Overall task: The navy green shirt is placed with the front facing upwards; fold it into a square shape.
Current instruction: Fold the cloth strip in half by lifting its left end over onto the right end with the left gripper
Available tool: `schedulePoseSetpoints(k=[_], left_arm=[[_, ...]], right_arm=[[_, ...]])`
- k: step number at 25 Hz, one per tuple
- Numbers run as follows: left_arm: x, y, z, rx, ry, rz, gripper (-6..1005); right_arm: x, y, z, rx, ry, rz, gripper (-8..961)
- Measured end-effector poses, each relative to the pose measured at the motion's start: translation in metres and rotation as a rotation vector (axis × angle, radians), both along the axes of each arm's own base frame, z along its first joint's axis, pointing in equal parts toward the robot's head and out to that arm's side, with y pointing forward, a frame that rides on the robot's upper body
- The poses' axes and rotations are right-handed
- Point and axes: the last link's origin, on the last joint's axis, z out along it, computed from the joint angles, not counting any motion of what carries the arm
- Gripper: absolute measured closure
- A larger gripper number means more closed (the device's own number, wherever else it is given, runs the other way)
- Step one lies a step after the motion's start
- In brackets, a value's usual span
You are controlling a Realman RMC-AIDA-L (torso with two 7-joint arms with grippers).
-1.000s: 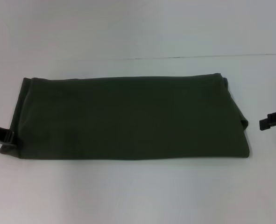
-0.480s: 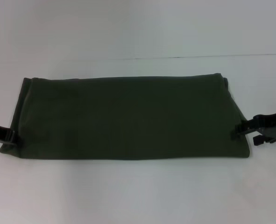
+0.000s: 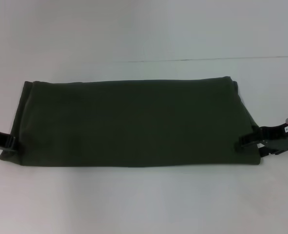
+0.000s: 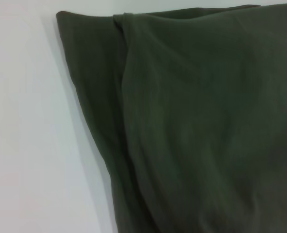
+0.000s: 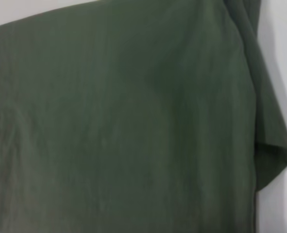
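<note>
The shirt's near corner (image 3: 257, 161) is closer to me than my right gripper, which is open at the shirt's end edge (image 3: 252, 125). Next, I move the gripper to that corner, pinch it and pull it closer.
The navy green shirt (image 3: 134, 122) lies folded into a long flat band across the white table, plain green side up, with no lettering showing. My left gripper (image 3: 8, 143) sits at the band's near left corner, touching the cloth edge. At the band's right end, near the front corner, my right gripper (image 3: 251, 145) stands open, one finger (image 3: 246, 138) lying over the cloth edge and the other lower and just outside it. The left wrist view shows layered folds of the shirt (image 4: 206, 121). Green cloth of the shirt (image 5: 124, 121) fills the right wrist view.
The white table (image 3: 134, 200) extends in front of and behind the shirt. A thin dark seam line (image 3: 207, 59) runs across the table behind the shirt.
My right gripper has moved in from the right edge of the view to the shirt's right end. The left gripper and the shirt have stayed put.
</note>
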Motion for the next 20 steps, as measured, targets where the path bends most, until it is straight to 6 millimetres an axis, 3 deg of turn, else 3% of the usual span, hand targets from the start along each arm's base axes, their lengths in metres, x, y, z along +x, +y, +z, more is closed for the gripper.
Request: schedulePoseSetpoints(k=[6, 11, 20], left_arm=[[-0.0007, -0.0005, 0.0000, 0.000, 0.001, 0.002, 953], [-0.0009, -0.0007, 0.0000, -0.001, 0.001, 0.002, 951], [-0.0013, -0.0009, 0.0004, 0.000, 0.002, 0.002, 953]], right_arm=[[-0.0010, -0.0001, -0.0039, -0.003, -0.004, 0.005, 99], [-0.0017, -0.0001, -0.0053, -0.007, -0.010, 0.010, 266], [-0.0029, -0.0001, -0.0069, -0.020, -0.027, 0.024, 445]])
